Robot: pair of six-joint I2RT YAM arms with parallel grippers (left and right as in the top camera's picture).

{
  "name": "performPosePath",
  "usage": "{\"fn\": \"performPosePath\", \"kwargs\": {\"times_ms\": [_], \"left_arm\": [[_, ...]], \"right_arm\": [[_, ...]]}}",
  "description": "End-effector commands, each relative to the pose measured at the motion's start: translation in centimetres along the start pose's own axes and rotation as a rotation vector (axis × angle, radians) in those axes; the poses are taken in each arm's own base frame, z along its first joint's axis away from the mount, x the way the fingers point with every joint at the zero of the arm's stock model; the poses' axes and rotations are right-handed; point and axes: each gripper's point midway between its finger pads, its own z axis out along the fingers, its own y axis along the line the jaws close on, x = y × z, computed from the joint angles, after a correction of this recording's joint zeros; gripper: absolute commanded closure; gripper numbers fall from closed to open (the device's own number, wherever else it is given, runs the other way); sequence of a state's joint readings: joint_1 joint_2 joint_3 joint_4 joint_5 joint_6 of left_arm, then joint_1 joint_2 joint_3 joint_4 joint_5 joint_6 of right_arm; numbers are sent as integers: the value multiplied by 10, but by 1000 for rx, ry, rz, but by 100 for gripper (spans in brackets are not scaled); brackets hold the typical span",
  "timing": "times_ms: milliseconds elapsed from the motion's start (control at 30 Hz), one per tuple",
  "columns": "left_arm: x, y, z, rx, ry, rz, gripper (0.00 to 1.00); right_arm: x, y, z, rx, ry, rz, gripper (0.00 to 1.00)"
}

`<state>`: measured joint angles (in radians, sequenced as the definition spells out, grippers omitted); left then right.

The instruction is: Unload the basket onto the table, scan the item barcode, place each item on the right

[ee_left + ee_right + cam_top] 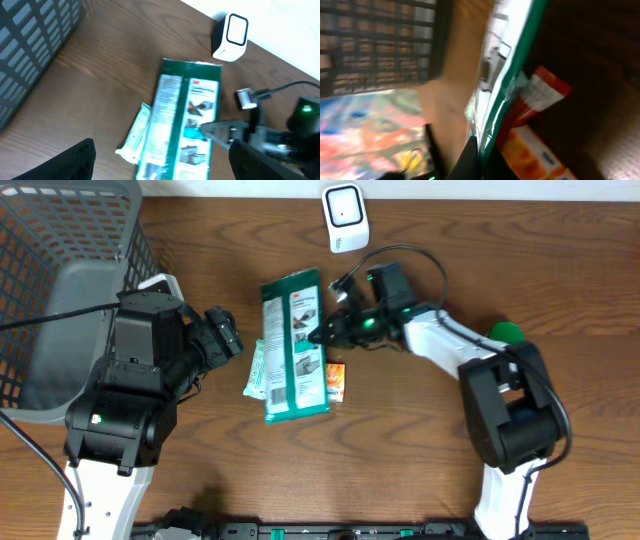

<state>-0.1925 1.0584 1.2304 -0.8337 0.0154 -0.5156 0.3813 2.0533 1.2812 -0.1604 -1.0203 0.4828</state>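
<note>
I should pull the green and white package overlapping the sachet and orange packet (336, 382) back with my right gripper, laying it flat on the clear wood (357, 395) beside them.
A flat green and white package (291, 348) is held up by my right gripper over the middle of the wooden table, printed side up. My right gripper (322, 335) is shut on the package's right edge; in the right wrist view its dark fingers (470, 157) pinch the green rim (506, 80). The white barcode scanner (345, 218) stands at the table's far edge; the left wrist view shows the scanner (231, 36) beyond the package (182, 117). My left gripper (226, 338) hovers open just left of the package, empty. No barcode is readable.
A small white-green sachet (258, 370) lies against the package's left side, an orange packet (336, 380) against its lower right. A grey wire basket (70, 240) fills the far left. A green object (506, 332) peeks out behind the right arm.
</note>
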Motion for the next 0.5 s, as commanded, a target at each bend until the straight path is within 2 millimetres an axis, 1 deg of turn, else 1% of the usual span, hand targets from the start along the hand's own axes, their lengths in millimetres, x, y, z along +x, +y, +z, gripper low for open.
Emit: {"fn": "performPosePath", "kwargs": {"times_ms": [0, 67, 133, 200, 267, 333, 367, 467], "left_arm": [[-7, 1, -4, -8, -23, 15, 14], [-7, 1, -4, -8, -23, 15, 14], [-6, 1, -4, -8, -23, 15, 14], [-7, 1, -4, -8, -23, 15, 14], [-7, 1, -4, -8, -23, 15, 14], [-7, 1, -4, -8, -23, 15, 14], [-7, 1, -4, -8, -23, 15, 14], [-7, 1, -4, -8, -23, 15, 14]], "right_arm": [[5, 61, -29, -212, 40, -128, 99], [3, 73, -41, -249, 34, -149, 99], [0, 79, -49, -253, 20, -161, 99], [0, 81, -51, -253, 16, -164, 99], [2, 78, -50, -237, 20, -139, 99], [5, 65, -46, -174, 18, -106, 99], [7, 55, -45, -123, 14, -87, 99], [13, 15, -44, 86, 3, -1, 99]]}}
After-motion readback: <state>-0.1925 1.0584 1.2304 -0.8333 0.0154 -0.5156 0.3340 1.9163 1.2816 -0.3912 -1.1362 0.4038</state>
